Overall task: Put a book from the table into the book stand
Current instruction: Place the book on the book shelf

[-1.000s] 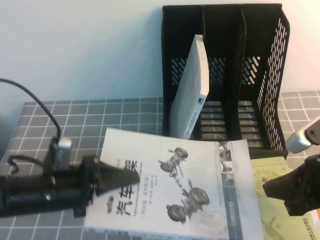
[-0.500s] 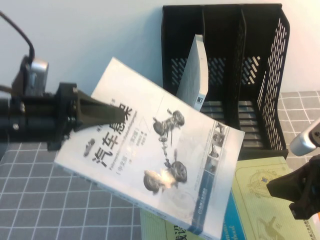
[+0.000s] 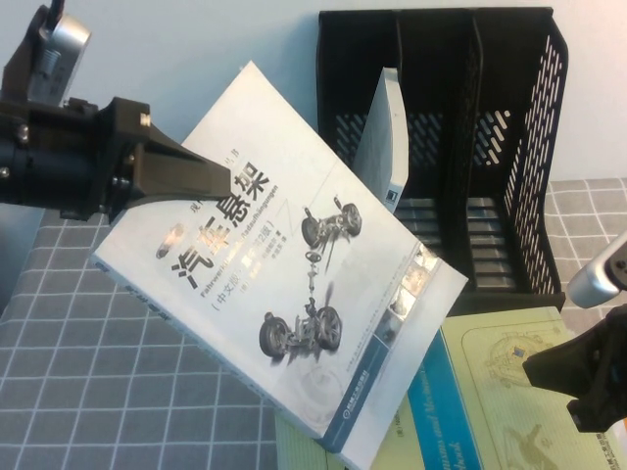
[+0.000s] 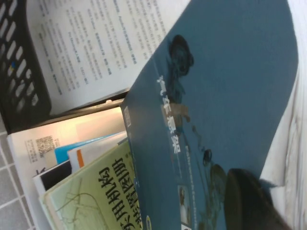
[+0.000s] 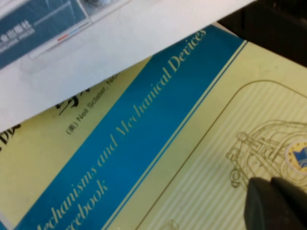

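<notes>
My left gripper should lift the held book (image 3: 284, 269) high, as it slants broadside to the book stand, turn it edge-on and lower it beside the pale grey book.
My left gripper (image 3: 221, 183) is shut on the book (image 3: 294, 269) at its upper left edge and holds it tilted in the air, left of the book stand (image 3: 509, 147). The whitish-grey front with car suspension pictures faces the high camera. In the left wrist view the dark teal back cover (image 4: 216, 86) takes up the middle and right, with one dark finger (image 4: 247, 201) pressed on it. My right gripper (image 3: 566, 377) is shut and empty, low at the right over the yellow-green book (image 3: 500, 392); its fingers (image 5: 276, 203) hover just above that cover.
A pale grey book (image 3: 384, 137) leans in the stand's left compartment; the other two compartments hold nothing. The yellow-green book with a blue band (image 5: 144, 143) lies on the grid-cloth table (image 3: 98, 372) in front of the stand, with other books (image 4: 72, 163) stacked under it.
My left gripper has lifted the book off the table, up and leftward, tilting it steeply. The yellow-green book underneath is now partly uncovered. The right arm has stayed in place.
</notes>
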You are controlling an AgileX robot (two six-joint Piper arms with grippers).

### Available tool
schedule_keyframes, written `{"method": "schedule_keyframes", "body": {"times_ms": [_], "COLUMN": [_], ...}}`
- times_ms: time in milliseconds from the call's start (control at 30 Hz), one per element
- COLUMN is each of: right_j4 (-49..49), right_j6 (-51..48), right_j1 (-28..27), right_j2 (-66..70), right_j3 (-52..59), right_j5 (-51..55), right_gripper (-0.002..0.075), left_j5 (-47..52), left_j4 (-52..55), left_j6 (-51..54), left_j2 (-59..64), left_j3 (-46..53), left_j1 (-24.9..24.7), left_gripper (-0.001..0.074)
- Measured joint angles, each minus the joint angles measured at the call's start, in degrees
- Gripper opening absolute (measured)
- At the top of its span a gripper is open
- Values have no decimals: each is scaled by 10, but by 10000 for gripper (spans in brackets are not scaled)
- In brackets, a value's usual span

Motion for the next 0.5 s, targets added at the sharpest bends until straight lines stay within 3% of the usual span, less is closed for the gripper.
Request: {"method": "schedule_keyframes", "body": {"times_ms": [200, 500], "right_j4": [0, 0], "right_j6": [0, 0], "right_j1": [0, 0], "right_j2": [0, 0], "right_j3": [0, 0], "right_j5": [0, 0], "right_gripper": [-2, -2], "left_j5": [-10, 8], "left_j4": [30, 94], "left_j6": [-25, -81], "left_j2": [0, 0], "left_j3": [-2, -73], "left_j1": [-39, -45], "left_gripper": [116, 116]}}
